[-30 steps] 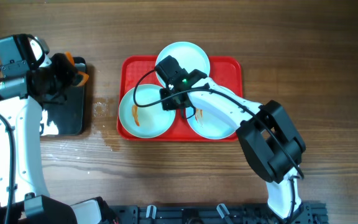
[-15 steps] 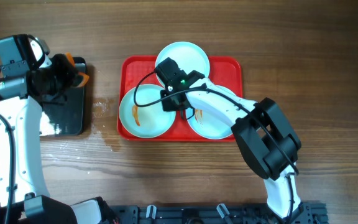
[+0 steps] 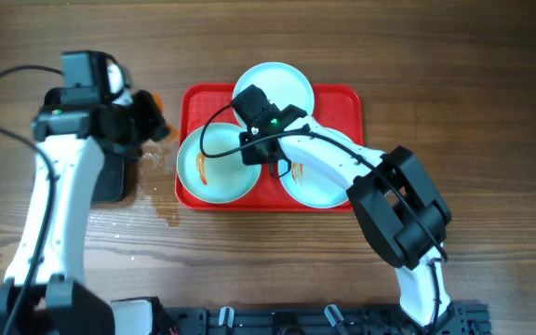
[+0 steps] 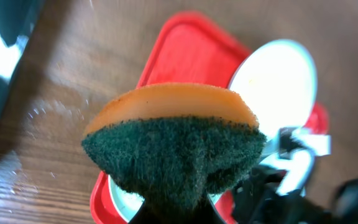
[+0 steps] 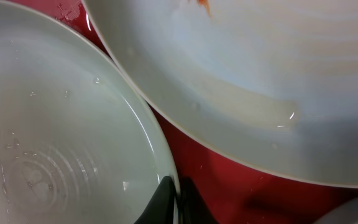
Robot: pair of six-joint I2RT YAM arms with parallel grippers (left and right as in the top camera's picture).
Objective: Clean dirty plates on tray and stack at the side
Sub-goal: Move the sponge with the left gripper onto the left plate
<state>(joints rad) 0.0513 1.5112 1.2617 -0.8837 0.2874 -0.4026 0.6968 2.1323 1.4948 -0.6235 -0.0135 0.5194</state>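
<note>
My left gripper keeps going toward the smear (image 3: pixel 202 168) and lets go there, because my right gripper is on the plate's rim (image 3: pixel 260 174) and the orange smear is open to the sponge.
Three pale dirty plates lie on the red tray (image 3: pixel 342 102): one at the back (image 3: pixel 273 86), one front left (image 3: pixel 214 167), one front right (image 3: pixel 322 181). The two front ones carry orange smears. My right gripper (image 3: pixel 261 156) is low between the front plates. In the right wrist view it (image 5: pixel 176 198) is shut on the thin rim of one plate (image 5: pixel 55 143), beside a second, smeared plate (image 5: pixel 260 81). Which front plate it pinches I cannot tell from above. My left gripper (image 3: pixel 142 126) hovers just left of the tray, shut on an orange-and-green sponge (image 4: pixel 173 143).
A glossy black tray (image 3: pixel 110 177) sits at the left, partly under my left arm. Water drops (image 3: pixel 166 212) glisten on the wooden table in front of the red tray's left corner.
My left arm has swung right with the sponge, from over the black tray to the red tray's left edge. My right gripper has closed on the plate rim and otherwise stayed put.
</note>
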